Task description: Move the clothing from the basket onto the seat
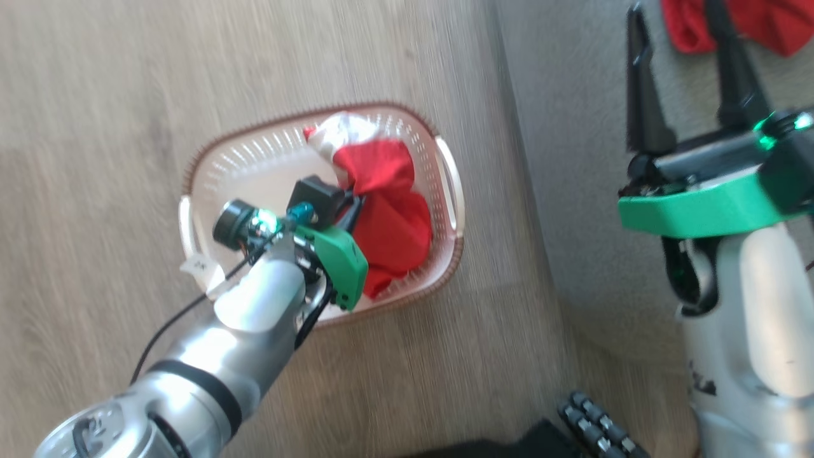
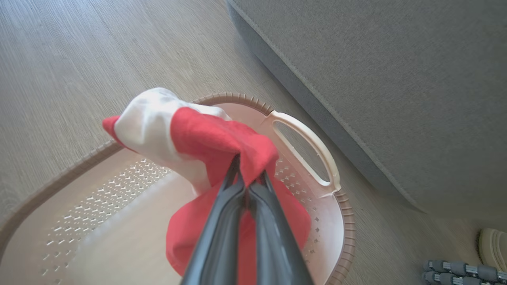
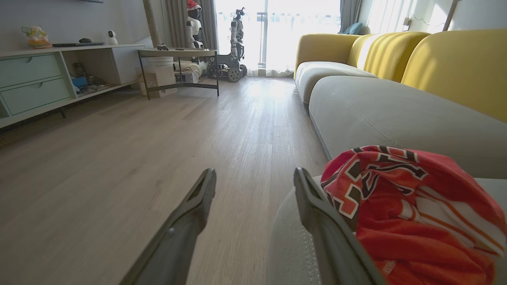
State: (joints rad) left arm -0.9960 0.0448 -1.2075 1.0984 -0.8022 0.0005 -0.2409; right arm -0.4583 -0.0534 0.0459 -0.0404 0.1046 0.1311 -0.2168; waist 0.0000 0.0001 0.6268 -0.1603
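Observation:
I can see the basket's cream bottom point(image 1: 263, 180) clearly beside the red shorts point(image 1: 390, 217), so the basket should be empty when I carry the shorts to the seat.
Red shorts with white lining point(image 1: 385, 213) point(image 2: 206, 138) hang bunched over the cream basket point(image 1: 203, 165) point(image 2: 309, 138) on the wooden floor. My left gripper point(image 1: 353, 213) point(image 2: 248, 178) is shut on a fold of the shorts, lifting them above the basket's bottom. A red jersey with black-and-white numerals point(image 3: 412, 206) point(image 1: 757, 22) lies on the grey seat point(image 1: 572, 127) point(image 3: 396, 114) point(image 2: 396, 79). My right gripper point(image 1: 683, 48) point(image 3: 255, 178) stands open over the seat's front edge, just left of the jersey, holding nothing.
The seat's edge runs close along the basket's right side. A yellow backrest point(image 3: 455, 63) rises behind the seat. A low cabinet point(image 3: 35, 83) and a metal table point(image 3: 178, 59) stand far off across open floor. My wheeled base point(image 1: 598, 426) shows near the bottom.

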